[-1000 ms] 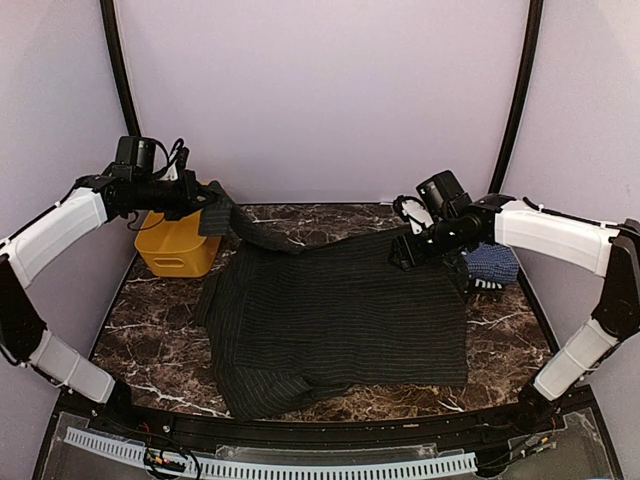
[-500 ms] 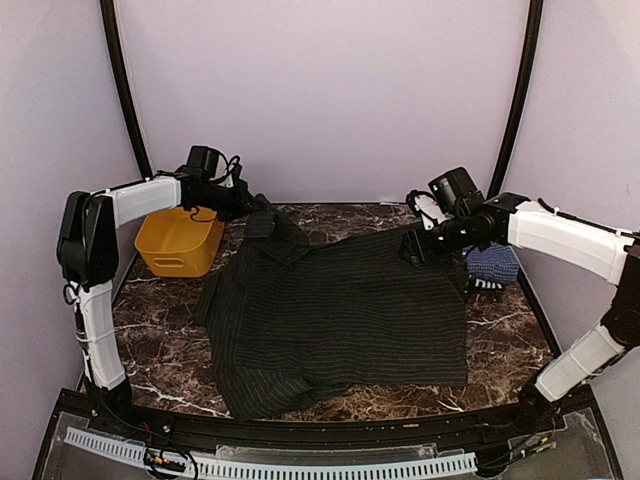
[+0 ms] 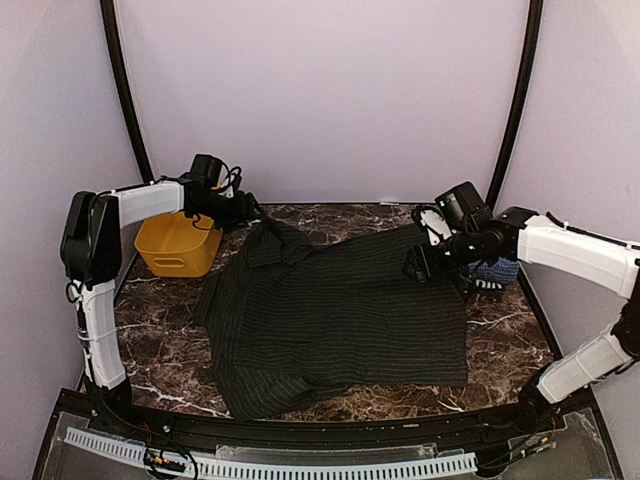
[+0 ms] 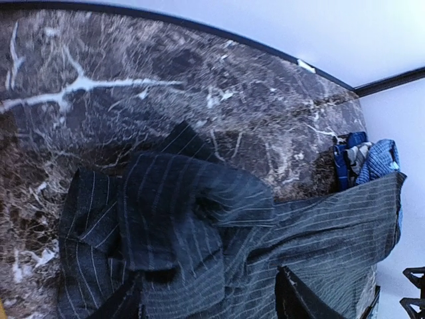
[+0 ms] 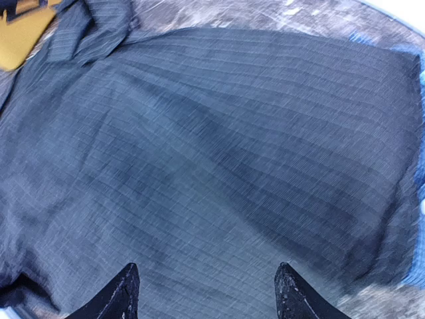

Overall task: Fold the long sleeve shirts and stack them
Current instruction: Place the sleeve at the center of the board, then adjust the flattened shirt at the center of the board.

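The black pinstriped shirt's near edge (image 3: pixel 290 386) is folded over, its back corner flat, so I should bring my right gripper back toward the near edge and grip the cloth (image 3: pixel 334 383) beside that fold.
The black pinstriped long sleeve shirt (image 3: pixel 340 310) lies spread over the middle of the marble table, with its collar end bunched at the back left (image 4: pixel 199 226). My left gripper (image 3: pixel 250 212) hovers at that bunched end. Its fingers stand wide apart, open (image 4: pixel 209 302), and the cloth lies loose below them. Over the shirt's back right corner my right gripper (image 3: pixel 415 268) is open (image 5: pixel 207 292), with flat cloth (image 5: pixel 219 153) under it and nothing held. The blue checked shirt (image 3: pixel 495 268) sits crumpled at the right edge behind the right arm (image 4: pixel 375 159).
A yellow plastic basket (image 3: pixel 178 243) stands at the back left of the table, just left of the left gripper, and shows as a corner (image 5: pixel 20 33) in the right wrist view. Purple walls close in the back and sides. Bare marble (image 3: pixel 160 330) shows left of the shirt.
My left gripper carried the shirt's lifted end from over the basket rightward to the back of the table, then opened and dropped it. The right gripper drifted slightly down and right, still open.
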Tool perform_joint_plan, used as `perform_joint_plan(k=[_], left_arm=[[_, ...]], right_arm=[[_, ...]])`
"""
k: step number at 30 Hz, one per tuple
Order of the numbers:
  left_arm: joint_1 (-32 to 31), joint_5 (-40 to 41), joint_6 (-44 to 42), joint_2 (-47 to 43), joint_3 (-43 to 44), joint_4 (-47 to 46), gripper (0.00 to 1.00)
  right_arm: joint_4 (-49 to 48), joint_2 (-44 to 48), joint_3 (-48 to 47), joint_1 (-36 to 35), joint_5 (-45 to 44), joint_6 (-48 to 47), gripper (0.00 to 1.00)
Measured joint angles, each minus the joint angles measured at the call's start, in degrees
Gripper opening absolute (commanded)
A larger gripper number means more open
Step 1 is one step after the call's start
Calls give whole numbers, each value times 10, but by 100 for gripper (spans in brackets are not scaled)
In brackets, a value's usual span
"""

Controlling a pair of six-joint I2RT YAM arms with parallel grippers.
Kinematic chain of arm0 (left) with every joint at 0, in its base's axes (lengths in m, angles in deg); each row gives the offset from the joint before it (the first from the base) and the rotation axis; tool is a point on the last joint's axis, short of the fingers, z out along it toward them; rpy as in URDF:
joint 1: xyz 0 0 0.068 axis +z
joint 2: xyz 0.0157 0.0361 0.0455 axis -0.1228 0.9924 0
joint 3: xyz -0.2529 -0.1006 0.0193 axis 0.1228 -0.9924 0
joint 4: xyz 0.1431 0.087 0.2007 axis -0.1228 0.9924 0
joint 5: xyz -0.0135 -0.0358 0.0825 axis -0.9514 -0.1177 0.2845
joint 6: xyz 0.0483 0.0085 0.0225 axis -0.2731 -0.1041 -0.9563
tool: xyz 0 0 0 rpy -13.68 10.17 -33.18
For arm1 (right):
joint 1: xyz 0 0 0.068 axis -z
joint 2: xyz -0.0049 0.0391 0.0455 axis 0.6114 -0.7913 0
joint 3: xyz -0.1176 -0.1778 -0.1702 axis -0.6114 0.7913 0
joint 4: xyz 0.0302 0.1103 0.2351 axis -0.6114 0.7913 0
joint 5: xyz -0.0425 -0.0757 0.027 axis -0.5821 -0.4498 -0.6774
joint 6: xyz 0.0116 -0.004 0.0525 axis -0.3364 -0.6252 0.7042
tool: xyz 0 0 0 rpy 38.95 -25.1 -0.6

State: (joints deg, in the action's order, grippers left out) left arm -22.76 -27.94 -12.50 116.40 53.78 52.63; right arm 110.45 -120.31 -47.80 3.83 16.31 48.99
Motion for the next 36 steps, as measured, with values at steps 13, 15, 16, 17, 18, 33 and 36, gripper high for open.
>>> perform_joint_plan(k=[13,15,16,17,18,33,36], left_arm=[[-111,50,-14,-355,-351,-79,81],[-148,55,-4,-372,-414,-87,81],[-168,59,3,-379,-445,-88,81],[-186,64,9,-384,-473,-89,81],[-201,68,18,-389,-499,-90,80],[-223,137,28,-329,-553,-101,80],[-223,159,21,-310,-532,-97,81]], right_arm=[[-39,51,196,-111,85,116,66],[-48,47,212,-115,93,127,66],[-54,41,219,-115,95,132,66],[-61,33,223,-115,96,136,66],[-66,24,226,-115,95,139,66],[-76,-85,171,-48,-7,140,65],[-66,-100,155,-31,-30,130,65]])
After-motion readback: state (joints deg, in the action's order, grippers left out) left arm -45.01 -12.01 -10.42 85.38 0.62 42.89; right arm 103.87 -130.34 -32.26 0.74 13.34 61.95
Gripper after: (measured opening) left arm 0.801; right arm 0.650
